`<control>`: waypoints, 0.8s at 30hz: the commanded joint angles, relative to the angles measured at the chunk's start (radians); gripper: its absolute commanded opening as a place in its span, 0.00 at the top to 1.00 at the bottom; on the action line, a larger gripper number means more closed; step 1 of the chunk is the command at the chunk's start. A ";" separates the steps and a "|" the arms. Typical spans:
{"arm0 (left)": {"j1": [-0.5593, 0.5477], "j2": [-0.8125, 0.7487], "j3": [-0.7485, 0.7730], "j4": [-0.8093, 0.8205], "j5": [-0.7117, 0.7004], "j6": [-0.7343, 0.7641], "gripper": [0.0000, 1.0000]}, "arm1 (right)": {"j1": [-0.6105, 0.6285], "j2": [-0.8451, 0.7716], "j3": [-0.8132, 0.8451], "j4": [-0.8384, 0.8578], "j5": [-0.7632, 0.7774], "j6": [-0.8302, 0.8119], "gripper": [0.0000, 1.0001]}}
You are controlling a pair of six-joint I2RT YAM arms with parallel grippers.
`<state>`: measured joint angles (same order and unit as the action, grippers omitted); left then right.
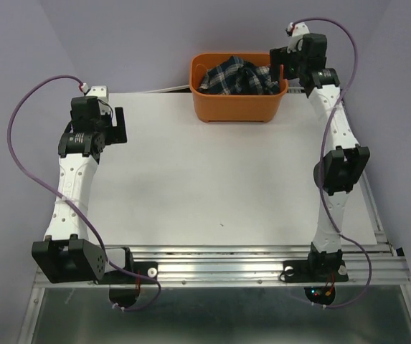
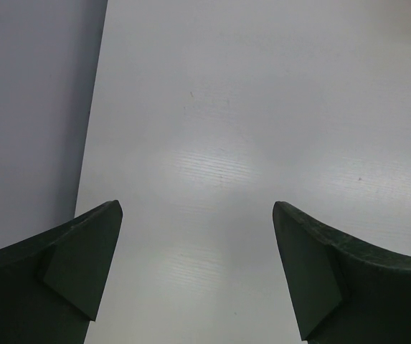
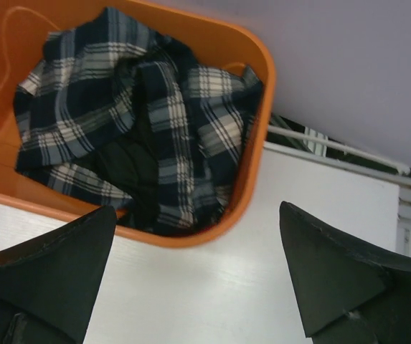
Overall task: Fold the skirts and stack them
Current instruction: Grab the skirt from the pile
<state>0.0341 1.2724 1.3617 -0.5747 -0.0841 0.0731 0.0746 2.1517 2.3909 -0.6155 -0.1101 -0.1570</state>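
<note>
My right gripper goes on moving over the basket's rim [image 3: 247, 190] and down before its open fingers, which face across the plaid skirt's narrow fold [image 3: 176, 154], are on both sides of that fold.
The plaid skirts [image 1: 237, 77] lie crumpled in a heap inside the orange basket [image 1: 235, 107] at the table's far edge. In the right wrist view the skirts [image 3: 155, 129] fill the basket [image 3: 259, 64]. My right gripper [image 1: 282, 63] hovers by the basket's right rim, open and empty; in its own view the gripper [image 3: 198, 269] is over bare table just outside the rim. My left gripper [image 1: 120, 125] is open and empty over the table's far left part, and in its own view [image 2: 198, 265] it shows only white table between the fingers.
The white table [image 1: 212, 186] spreads between the arms. Its left edge [image 2: 90, 143] shows in the left wrist view against a purple wall. A metal rail [image 1: 227, 261] runs along the near edge, with cables looping from both arms.
</note>
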 commanded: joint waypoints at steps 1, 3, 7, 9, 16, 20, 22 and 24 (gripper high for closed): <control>-0.002 -0.015 0.013 -0.034 -0.036 -0.002 0.01 | 0.053 0.081 0.056 0.227 0.067 0.028 0.00; -0.002 -0.025 0.002 -0.036 -0.039 -0.013 0.02 | 0.053 0.152 0.094 0.259 0.093 0.046 0.00; -0.002 -0.053 -0.019 -0.033 -0.040 -0.022 0.02 | 0.053 0.224 0.082 0.355 0.154 0.056 0.00; -0.002 -0.057 -0.032 -0.034 -0.052 -0.027 0.01 | 0.053 0.253 0.086 0.384 0.173 0.068 0.00; -0.002 -0.073 -0.047 -0.039 -0.083 -0.035 0.02 | 0.053 0.373 0.100 0.441 0.155 0.085 0.01; -0.002 -0.077 -0.049 -0.043 -0.115 -0.036 0.02 | 0.053 0.418 0.097 0.459 0.150 0.077 0.05; -0.002 -0.077 -0.050 -0.043 -0.129 -0.035 0.01 | 0.053 0.441 0.097 0.458 0.151 0.065 0.12; -0.002 -0.076 -0.047 -0.043 -0.134 -0.033 0.01 | 0.053 0.451 0.099 0.439 0.145 0.050 0.16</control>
<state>0.0341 1.2339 1.3174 -0.6258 -0.1753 0.0467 0.1394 2.5549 2.4535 -0.1692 0.0177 -0.1013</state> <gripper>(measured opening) 0.985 0.869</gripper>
